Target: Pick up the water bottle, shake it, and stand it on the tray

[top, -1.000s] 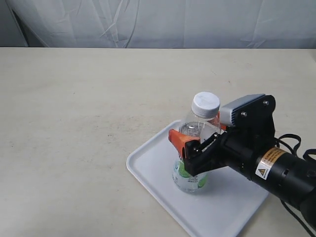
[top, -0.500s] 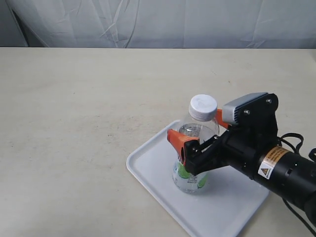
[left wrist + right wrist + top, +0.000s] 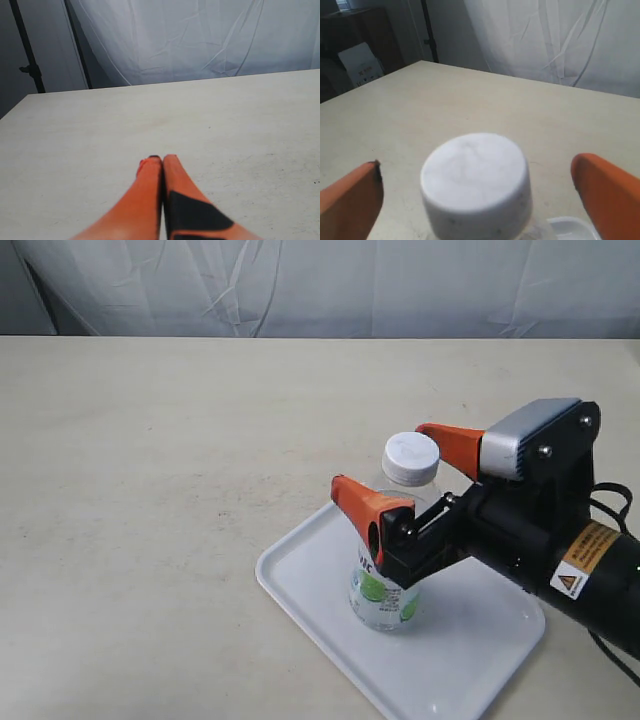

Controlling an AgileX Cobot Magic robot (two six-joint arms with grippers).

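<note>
The water bottle (image 3: pixel 384 592) is standing upright on the tray between open fingers, so the robot's right gripper should keep moving back until the fingers are clear of the white cap (image 3: pixel 410 456).
The water bottle (image 3: pixel 388 585) stands upright on the tray (image 3: pixel 300 575), near the tray's middle, its white cap (image 3: pixel 411 457) on top. My right gripper (image 3: pixel 383 458) is open and raised to cap height, one orange finger on each side and neither touching the bottle. In the right wrist view the cap (image 3: pixel 475 175) fills the middle, between the spread fingertips of the right gripper (image 3: pixel 476 166). My left gripper (image 3: pixel 157 160) is shut with nothing in it, over bare table; the exterior view does not show it.
The tray lies at the front right of a pale table (image 3: pixel 150 460). A white curtain (image 3: pixel 320 285) hangs behind the table's far edge. A tray corner (image 3: pixel 572 226) shows beside the bottle in the right wrist view.
My right gripper has opened and let go of the bottle, then risen from the bottle's body to cap height. The bottle now stands on the tray by itself.
</note>
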